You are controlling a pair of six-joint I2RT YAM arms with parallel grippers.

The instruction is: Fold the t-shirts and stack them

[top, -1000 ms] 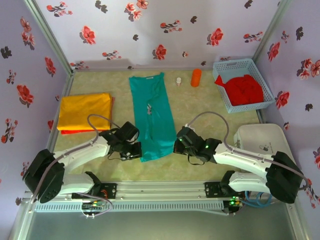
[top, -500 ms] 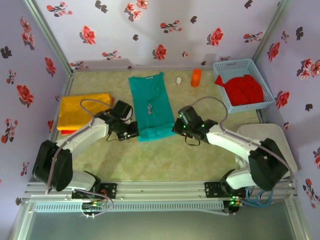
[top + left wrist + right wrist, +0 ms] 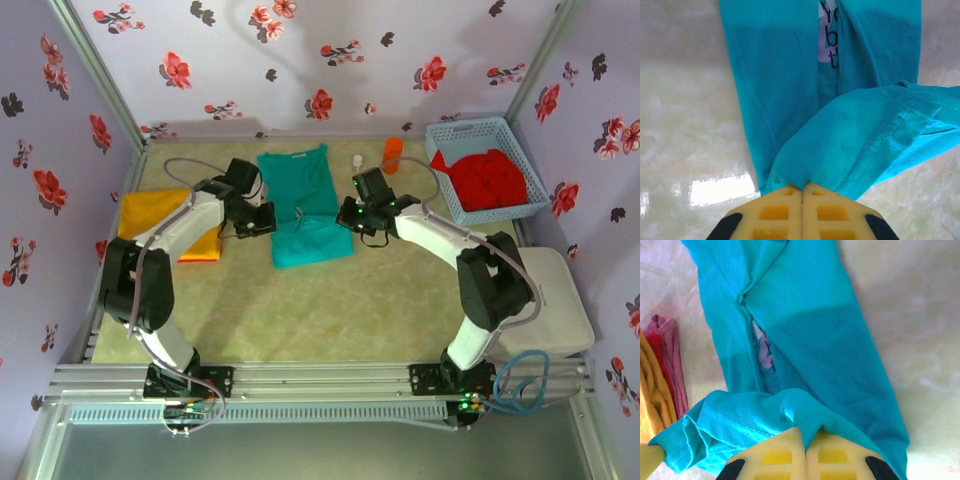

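Note:
The hem's corners (image 3: 337,217) are in line with the teal t-shirt's sides, so my right gripper should keep bringing the hem forward until it gets to the t-shirt's middle (image 3: 308,200).
A teal t-shirt (image 3: 305,200) lies lengthwise mid-table, collar at the far end, with its near hem lifted and doubled back over the body. My left gripper (image 3: 270,222) is shut on the hem's left corner (image 3: 790,170). On the hem's right corner (image 3: 805,410) my right gripper (image 3: 350,215) is shut. Both grips show close up, the left gripper (image 3: 802,189) and the right gripper (image 3: 806,432) each pinching a teal fold. A folded yellow-orange t-shirt (image 3: 145,212) lies at the left, partly under my left arm. Red t-shirts (image 3: 485,178) fill the basket.
The light blue lattice basket (image 3: 470,127) stands at the back right. An orange cylinder (image 3: 392,150) and a small white object (image 3: 357,160) sit to the right of the teal shirt's collar end. A white pad (image 3: 545,300) lies at the near right. Flowered walls close in three sides.
Both grippers have carried the teal shirt's near hem away from the arm bases toward the collar, so the shirt now looks much shorter. Both arms are stretched further out.

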